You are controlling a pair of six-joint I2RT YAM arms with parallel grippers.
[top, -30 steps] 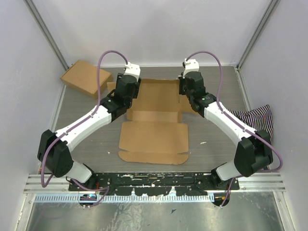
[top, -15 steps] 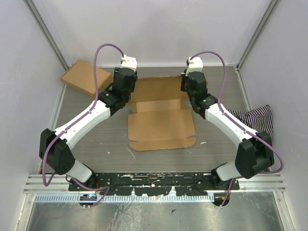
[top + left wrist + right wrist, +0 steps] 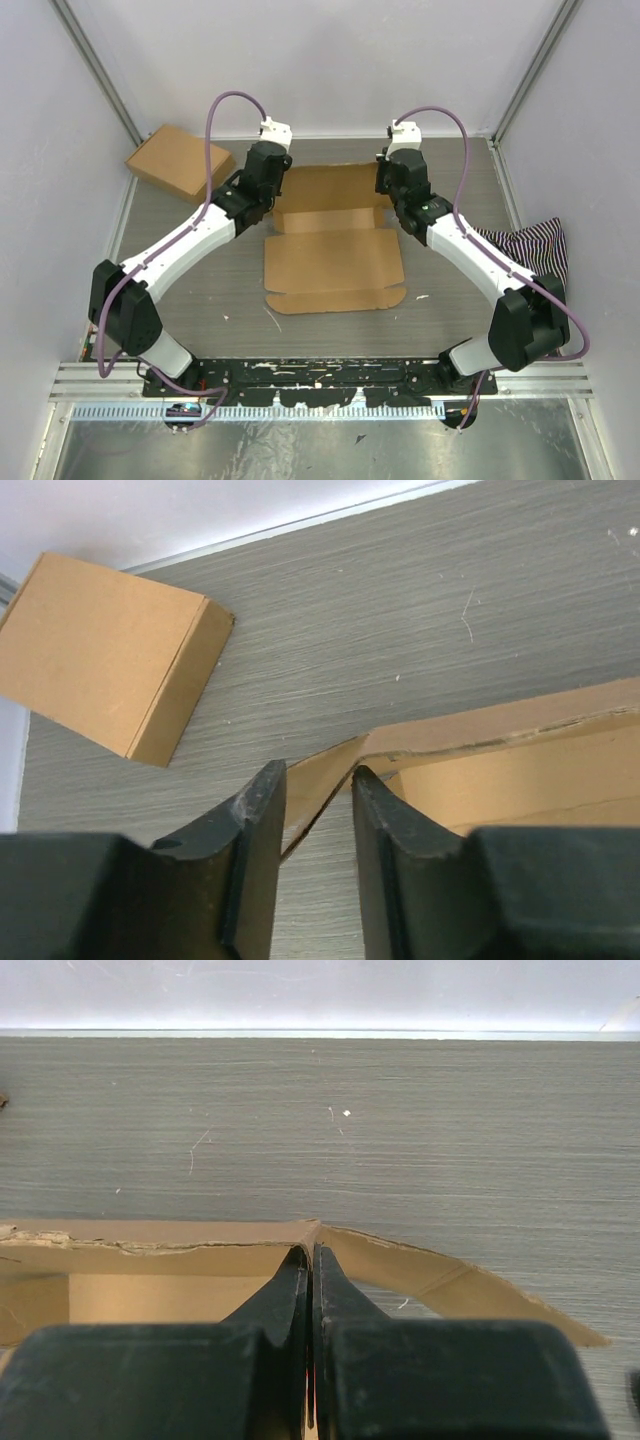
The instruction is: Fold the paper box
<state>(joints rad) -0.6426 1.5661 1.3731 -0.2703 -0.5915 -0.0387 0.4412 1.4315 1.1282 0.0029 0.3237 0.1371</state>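
The side flap at my right gripper (image 3: 425, 1268) sticks out from the paper box's back side. Next, my right gripper opens, moves back and pushes the flap in from outside (image 3: 535, 1312).
The paper box (image 3: 335, 265) is a brown cardboard blank in the middle of the table, its near panel flat and its far part raised as a shallow tray. My left gripper (image 3: 272, 196) is at the box's far left corner. In the left wrist view its fingers (image 3: 318, 780) stand apart, with the side flap (image 3: 322, 780) slanting loosely between them. My right gripper (image 3: 392, 196) is at the far right corner. In the right wrist view it (image 3: 311, 1252) is shut on the box's corner (image 3: 312, 1228), where the back wall meets the right flap (image 3: 450, 1280).
A second, compact closed cardboard box (image 3: 178, 162) lies at the far left; it also shows in the left wrist view (image 3: 110, 670). A striped cloth (image 3: 530, 245) lies at the right edge. White walls with metal posts close in the table on three sides.
The box has slid away from the arms and its far part has been raised. The left wrist has shifted slightly right since half a second ago.
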